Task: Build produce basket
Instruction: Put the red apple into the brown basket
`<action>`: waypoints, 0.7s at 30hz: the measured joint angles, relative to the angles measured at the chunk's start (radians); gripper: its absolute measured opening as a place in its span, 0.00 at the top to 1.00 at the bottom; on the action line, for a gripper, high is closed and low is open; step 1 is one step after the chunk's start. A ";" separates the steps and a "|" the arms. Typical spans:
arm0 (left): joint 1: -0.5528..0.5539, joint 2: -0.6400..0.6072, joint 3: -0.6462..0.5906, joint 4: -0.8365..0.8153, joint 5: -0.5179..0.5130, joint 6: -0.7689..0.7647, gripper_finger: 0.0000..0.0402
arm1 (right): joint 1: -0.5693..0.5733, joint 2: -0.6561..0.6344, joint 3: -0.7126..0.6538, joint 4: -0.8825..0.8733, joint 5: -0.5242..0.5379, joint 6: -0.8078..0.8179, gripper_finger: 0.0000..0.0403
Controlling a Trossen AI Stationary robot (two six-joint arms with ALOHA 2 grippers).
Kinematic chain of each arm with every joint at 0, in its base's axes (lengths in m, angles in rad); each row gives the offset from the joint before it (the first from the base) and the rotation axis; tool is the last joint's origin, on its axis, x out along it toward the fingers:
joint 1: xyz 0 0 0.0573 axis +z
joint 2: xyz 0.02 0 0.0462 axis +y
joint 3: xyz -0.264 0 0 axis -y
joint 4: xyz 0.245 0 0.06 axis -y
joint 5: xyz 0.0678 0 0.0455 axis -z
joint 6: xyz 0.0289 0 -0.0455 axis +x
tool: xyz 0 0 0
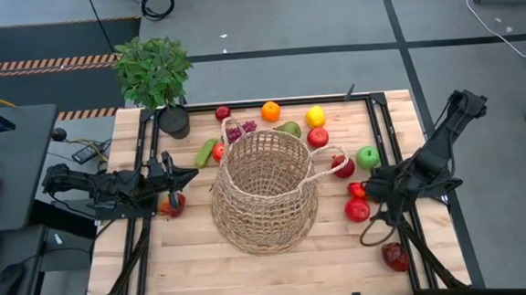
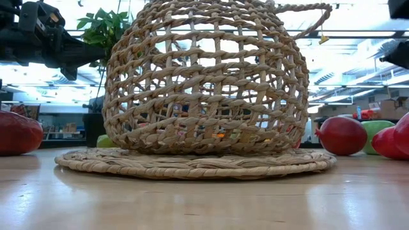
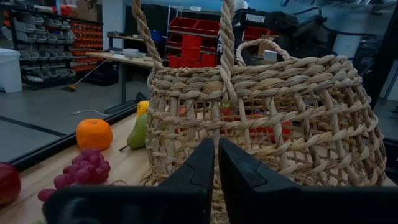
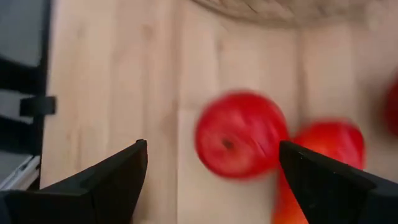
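Next, I turn my right gripper and center it over the red apple [image 1: 357, 211] before closing, because the apple lies against the red pepper [image 1: 356, 190], close to one finger.
The tan wicker basket [image 1: 266, 191] [image 2: 204, 83] [image 3: 273, 118] stands upright on its broad flat base in the middle of the table. Produce lies around it: orange [image 1: 270, 111], lemon [image 1: 315, 117], grapes [image 1: 240, 130], cucumber [image 1: 207, 152], green apple [image 1: 367, 157] and several red pieces. My left gripper [image 1: 191, 175] [image 3: 217, 165] is shut, level, just left of the basket and pointing at its wall. My right gripper [image 1: 368, 196] [image 4: 212, 146] hovers open, pointing down over a red apple [image 1: 356, 210] [image 4: 239, 134] beside a red pepper [image 1: 356, 190].
A potted plant [image 1: 155, 76] stands at the table's far left corner. A red fruit [image 1: 172, 205] lies under my left arm, and a dark red one [image 1: 396, 256] near the right front. Bare wood [image 1: 253, 276] lies in front of the basket.
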 joint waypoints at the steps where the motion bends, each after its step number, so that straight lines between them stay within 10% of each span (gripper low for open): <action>1: 0.000 0.000 0.000 0.000 0.000 0.000 0.93 | 0.000 0.002 -0.008 0.037 0.000 -0.053 0.09; 21: 0.000 0.000 0.000 0.000 0.000 0.000 0.92 | -0.126 0.188 -0.028 0.244 -0.098 -0.449 0.01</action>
